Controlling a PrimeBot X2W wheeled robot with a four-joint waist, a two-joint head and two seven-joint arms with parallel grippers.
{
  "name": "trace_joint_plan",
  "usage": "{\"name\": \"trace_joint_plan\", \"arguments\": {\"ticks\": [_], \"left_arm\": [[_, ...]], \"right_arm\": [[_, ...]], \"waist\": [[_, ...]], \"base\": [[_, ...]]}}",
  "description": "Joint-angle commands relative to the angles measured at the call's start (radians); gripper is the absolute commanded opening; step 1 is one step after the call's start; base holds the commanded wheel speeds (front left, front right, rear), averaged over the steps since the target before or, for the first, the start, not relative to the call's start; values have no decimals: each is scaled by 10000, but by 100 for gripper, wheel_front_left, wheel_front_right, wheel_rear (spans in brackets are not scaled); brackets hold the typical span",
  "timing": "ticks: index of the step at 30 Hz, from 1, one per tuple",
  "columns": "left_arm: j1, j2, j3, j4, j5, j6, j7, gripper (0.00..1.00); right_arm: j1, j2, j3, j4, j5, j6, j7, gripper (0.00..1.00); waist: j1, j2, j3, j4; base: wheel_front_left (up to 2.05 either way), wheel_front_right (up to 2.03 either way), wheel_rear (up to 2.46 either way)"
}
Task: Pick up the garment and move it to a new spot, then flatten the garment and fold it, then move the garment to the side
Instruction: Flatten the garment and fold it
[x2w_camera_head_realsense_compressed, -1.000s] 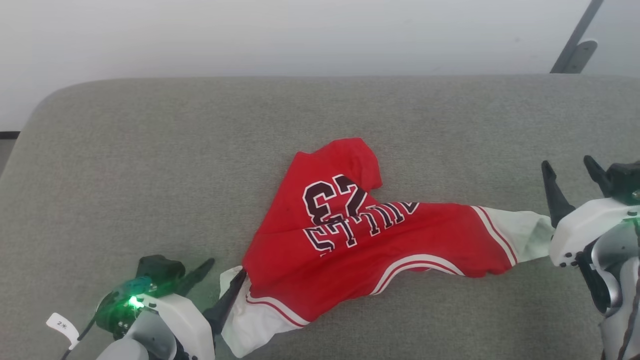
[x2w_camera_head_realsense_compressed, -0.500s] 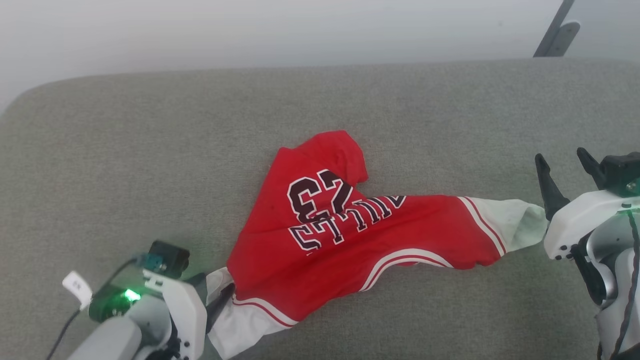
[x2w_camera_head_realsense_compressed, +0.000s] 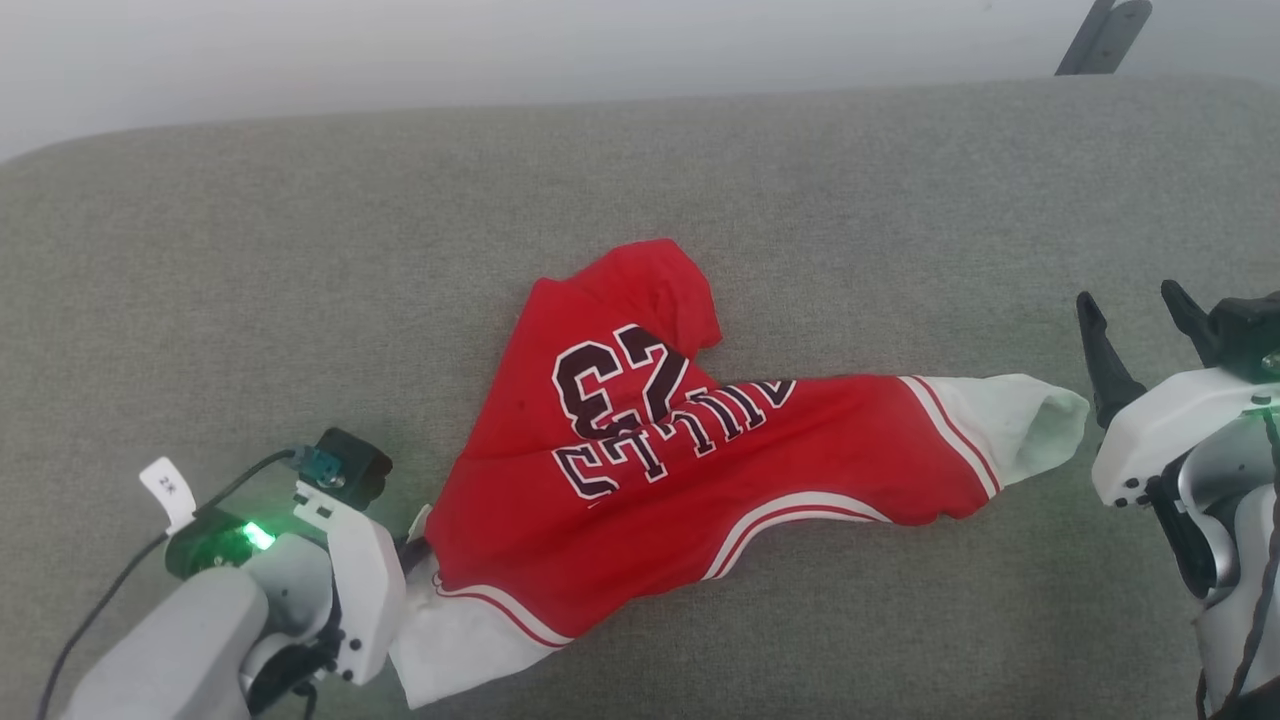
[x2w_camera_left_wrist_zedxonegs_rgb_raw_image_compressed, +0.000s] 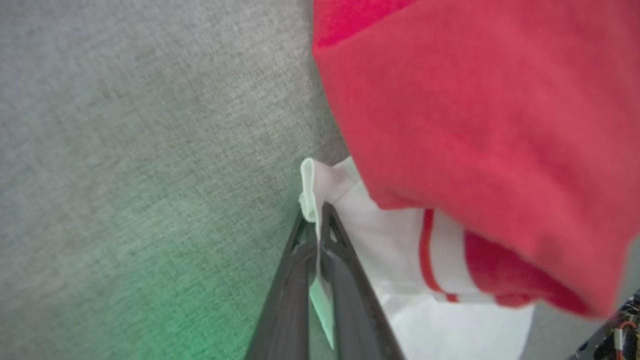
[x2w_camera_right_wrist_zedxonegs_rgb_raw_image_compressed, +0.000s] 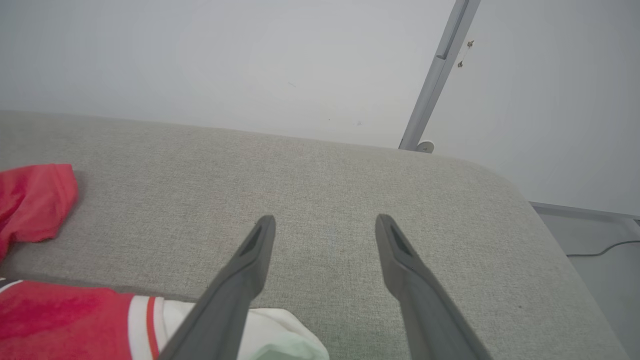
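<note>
I expect the garment to open out into a wide panel when I lift it by both white sleeves, because the black letters are cut off along a fold.
The garment, a red jersey with white sleeves, striped trim and a black 23, lies crumpled on the grey cushion. My left gripper is shut on the edge of its white left sleeve, the thin fabric pinched between the two dark fingers. In the head view that gripper sits at the lower left, its fingers mostly hidden by the wrist. My right gripper stands open just right of the other white sleeve, fingers apart over bare cushion, holding nothing.
The cushion's rounded far edge meets a pale wall. A grey metal post rises behind the right corner. A cable lies on the floor beyond the cushion's right end. Bare fabric stretches behind the jersey.
My left gripper moved in on the left sleeve edge and closed on it. The head camera tilted down, shifting the whole scene up and left. The right gripper stayed open.
</note>
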Motion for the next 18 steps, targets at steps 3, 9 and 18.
{"name": "trace_joint_plan", "arguments": {"ticks": [3, 9, 18], "left_arm": [[-359, 281, -188, 265, 147, 94, -13, 0], [-1211, 847, -376, 389, 259, 77, -24, 0], [-2784, 1408, -651, 1152, 446, 52, -296, 0]], "right_arm": [[-106, 19, -28, 24, 74, 1, -113, 100], [-184, 86, 40, 109, 65, 1, -199, 100], [-301, 165, 275, 232, 73, 1, -297, 100]], "waist": [[0, -1, 71, -25], [0, -1, 138, -63], [0, -1, 209, -210]], "base": [[0, 0, 0], [0, 0, 0], [0, 0, 0]]}}
